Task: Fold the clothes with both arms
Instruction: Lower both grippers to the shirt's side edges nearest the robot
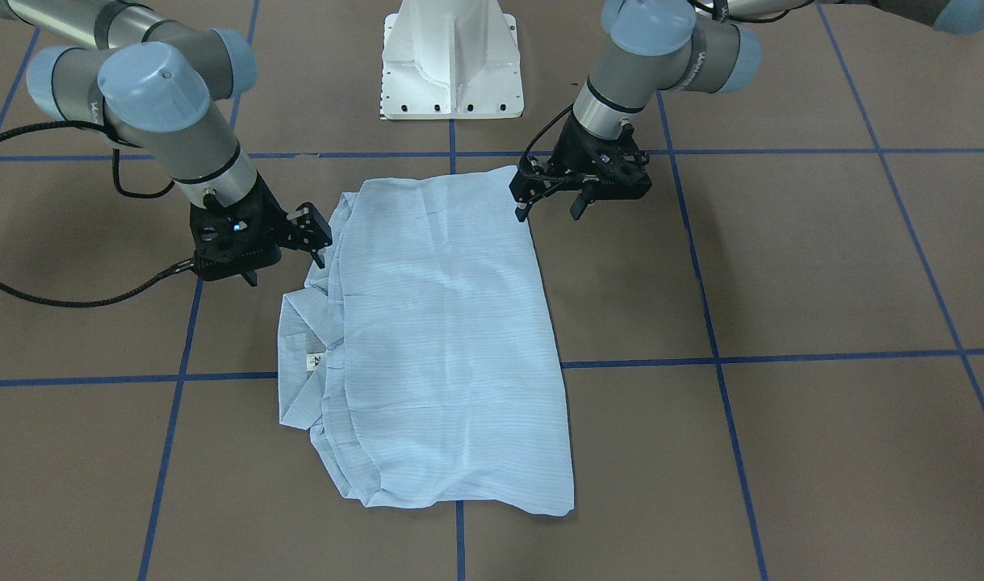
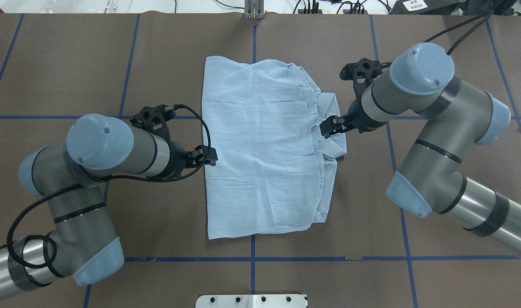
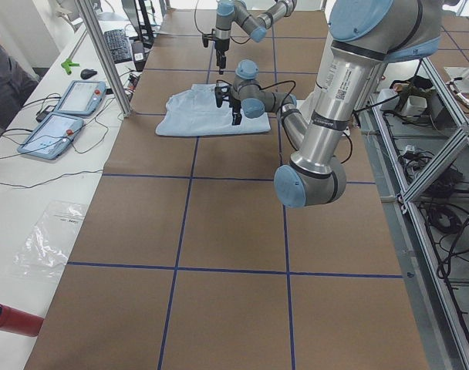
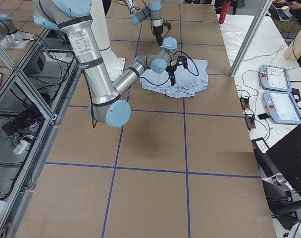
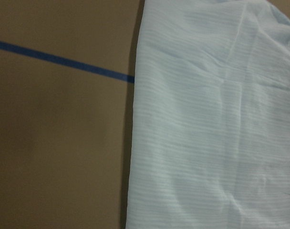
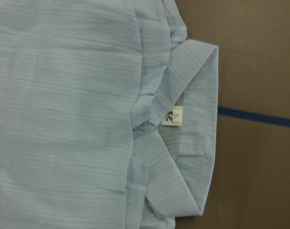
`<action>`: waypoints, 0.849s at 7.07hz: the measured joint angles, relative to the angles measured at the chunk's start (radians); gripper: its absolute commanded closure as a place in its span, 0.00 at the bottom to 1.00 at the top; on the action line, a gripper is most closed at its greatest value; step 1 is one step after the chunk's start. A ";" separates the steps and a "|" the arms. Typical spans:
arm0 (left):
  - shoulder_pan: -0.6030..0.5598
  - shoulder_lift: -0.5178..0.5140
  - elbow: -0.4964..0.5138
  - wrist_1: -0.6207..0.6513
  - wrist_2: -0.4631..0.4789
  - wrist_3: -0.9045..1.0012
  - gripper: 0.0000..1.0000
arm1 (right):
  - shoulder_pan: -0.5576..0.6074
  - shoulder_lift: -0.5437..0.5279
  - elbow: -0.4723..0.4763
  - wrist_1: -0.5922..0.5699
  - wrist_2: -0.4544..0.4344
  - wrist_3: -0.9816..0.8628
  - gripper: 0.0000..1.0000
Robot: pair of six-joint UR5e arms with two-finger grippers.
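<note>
I should keep going toward the shirt's robot-side corner until my left gripper's fingers are on both sides of the shirt's plain edge. That edge lies straight and free below the gripper.
The pale-blue striped shirt [image 1: 443,339] [image 2: 260,154] lies folded into a rough rectangle on the brown table. Its collar [image 1: 298,355] [image 6: 192,124] and small white neck label [image 1: 314,361] [image 6: 172,116] face the robot's right side. My left gripper [image 1: 550,211] [image 2: 207,156] hovers open just over the shirt's plain edge about halfway along, holding nothing. My right gripper [image 1: 286,270] [image 2: 331,127] hangs open above the collar side, also holding nothing. The left wrist view shows only the shirt's edge [image 5: 135,143] on the table, with no fingers in sight.
The white pedestal base [image 1: 451,64] stands behind the shirt. Blue tape lines [image 1: 718,359] cross the brown table in a grid. A side table with two tablets [image 3: 61,116], a metal post [image 3: 103,54] and a red cylinder [image 3: 11,317] lies beyond the far edge.
</note>
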 measured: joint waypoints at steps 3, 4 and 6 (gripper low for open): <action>0.123 0.007 0.014 -0.005 0.063 -0.146 0.03 | -0.070 -0.087 0.102 -0.002 -0.022 0.171 0.00; 0.152 0.006 0.018 -0.004 0.076 -0.175 0.08 | -0.091 -0.103 0.118 -0.002 -0.039 0.200 0.00; 0.207 0.006 0.023 -0.003 0.085 -0.201 0.14 | -0.115 -0.114 0.134 -0.002 -0.054 0.231 0.00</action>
